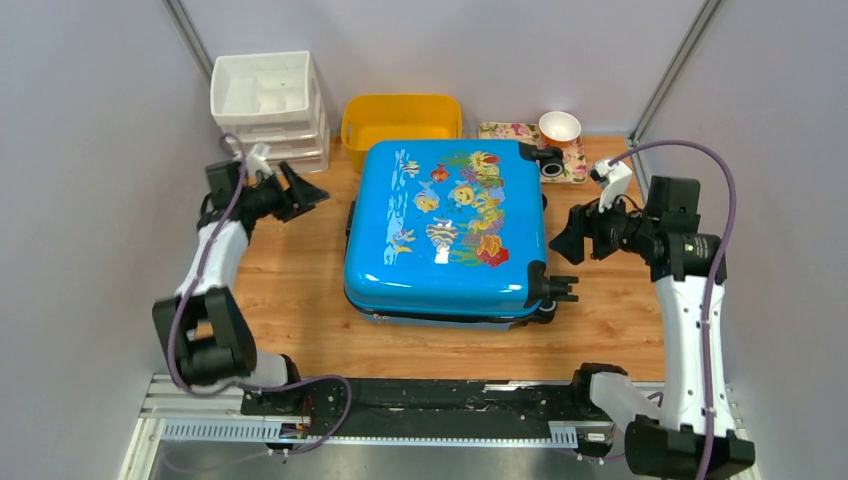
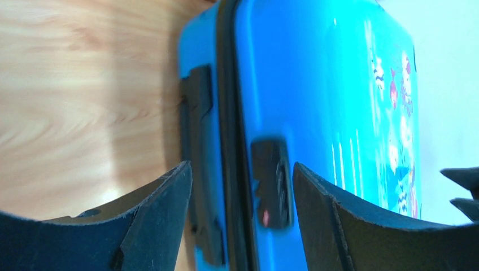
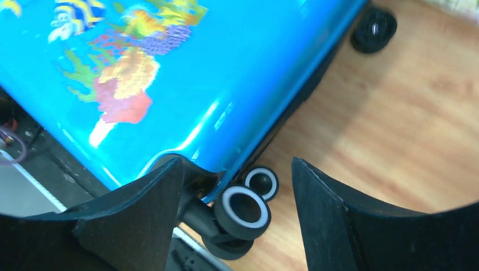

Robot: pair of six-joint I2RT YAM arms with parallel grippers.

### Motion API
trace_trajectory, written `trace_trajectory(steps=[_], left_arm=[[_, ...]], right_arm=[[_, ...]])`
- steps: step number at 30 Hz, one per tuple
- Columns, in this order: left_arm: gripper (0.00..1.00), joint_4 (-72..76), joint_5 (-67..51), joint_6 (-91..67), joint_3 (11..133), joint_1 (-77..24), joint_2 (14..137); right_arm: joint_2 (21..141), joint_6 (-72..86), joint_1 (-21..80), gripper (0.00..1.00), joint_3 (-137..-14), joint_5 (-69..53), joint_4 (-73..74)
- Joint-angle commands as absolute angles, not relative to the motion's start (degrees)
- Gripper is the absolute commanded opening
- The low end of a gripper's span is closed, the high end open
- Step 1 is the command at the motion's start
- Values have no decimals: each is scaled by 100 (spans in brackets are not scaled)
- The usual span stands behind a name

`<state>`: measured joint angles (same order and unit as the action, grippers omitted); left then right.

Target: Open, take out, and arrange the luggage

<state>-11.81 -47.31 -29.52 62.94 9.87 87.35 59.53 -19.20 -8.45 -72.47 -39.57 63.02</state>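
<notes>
The zipper pull sits at the luggage's near corner across from my right gripper, so my left gripper should take it while my right gripper steadies the luggage's lid.
The luggage, a glossy bright-blue hard-shell suitcase with fish and coral print, lies flat and closed in the middle of the wooden table. My left gripper is open and empty, left of the suitcase's far left side, apart from it. In the left wrist view the luggage shows its black zipper seam and a dark lock between my open fingers. My right gripper is open and empty, just right of the suitcase. In the right wrist view the near wheels lie between my open fingers.
A yellow plastic tub stands behind the suitcase. A white drawer unit is at the back left. A floral tray with a white cup is at the back right. Grey walls close in on both sides.
</notes>
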Motion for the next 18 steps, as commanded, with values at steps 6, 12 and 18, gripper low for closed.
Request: trace_trajectory(steps=[6,12,18], left_arm=[[72,-2610,-4958,-2407,3668,1890,5320],[55,-2190,-5379,-2918,2567,1540,4799],[49,-1145,-5072,-3445,2689,933,5456]], right_arm=[[5177,-2653,2668,73,-7050,-1778,5388],[5448,-3488,4928,58,-6970,-1283,5177],[6186,-3490,6845,51,-6628,-704,4239]])
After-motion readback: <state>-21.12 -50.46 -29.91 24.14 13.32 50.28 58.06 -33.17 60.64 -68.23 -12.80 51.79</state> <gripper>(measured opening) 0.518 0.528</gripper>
